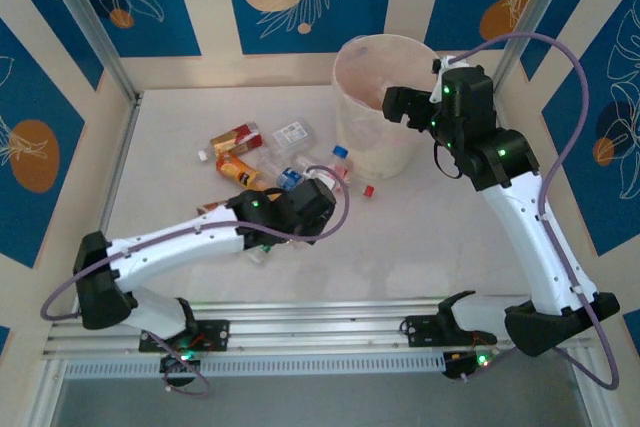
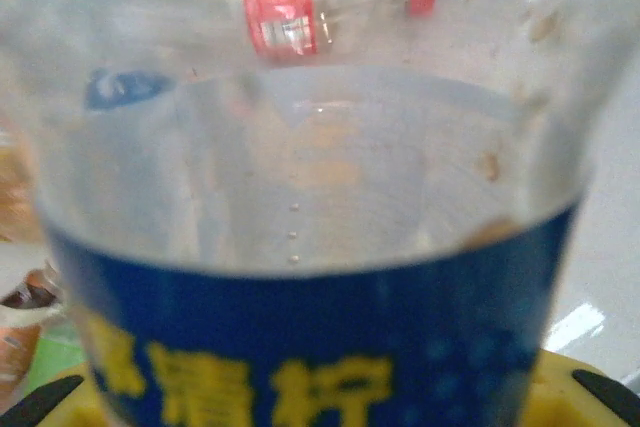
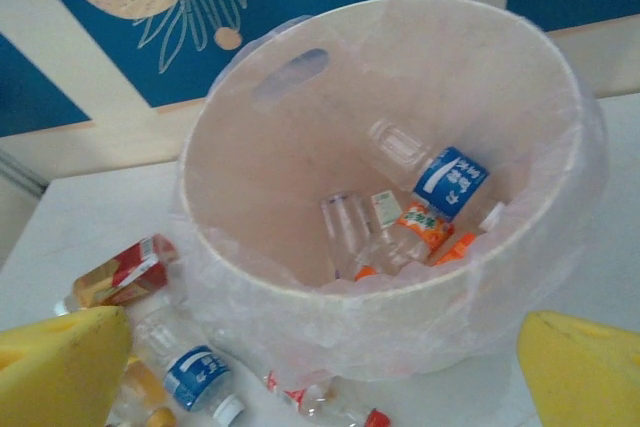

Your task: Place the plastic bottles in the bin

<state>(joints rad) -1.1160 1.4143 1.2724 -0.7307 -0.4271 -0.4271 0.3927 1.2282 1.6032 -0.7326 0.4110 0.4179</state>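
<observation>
I keep moving my open right gripper toward that cap (image 1: 340, 152) and close it below the cap, as the bottle's label (image 2: 300, 347) is in my left gripper and its blue cap is free.
The white bin (image 1: 372, 65), lined with a thin bag, stands at the back of the table. My right gripper (image 1: 394, 105) hovers open and empty at its right rim. In the right wrist view the bin (image 3: 300, 197) holds several bottles, among them a blue-labelled one (image 3: 440, 177) and an orange-labelled one (image 3: 420, 227). My left gripper (image 1: 316, 203) is low over the loose bottles (image 1: 238, 169). A clear bottle with a blue label and yellow characters (image 2: 310, 347) sits between its yellow fingers (image 2: 585, 392), which grip it.
Loose bottles lie left of the bin: a red-labelled one (image 1: 235, 137), a white-labelled one (image 1: 292, 134), a blue-labelled one (image 1: 342, 157). A red-capped bottle lies near the bin's foot. Patterned walls and metal posts enclose the table.
</observation>
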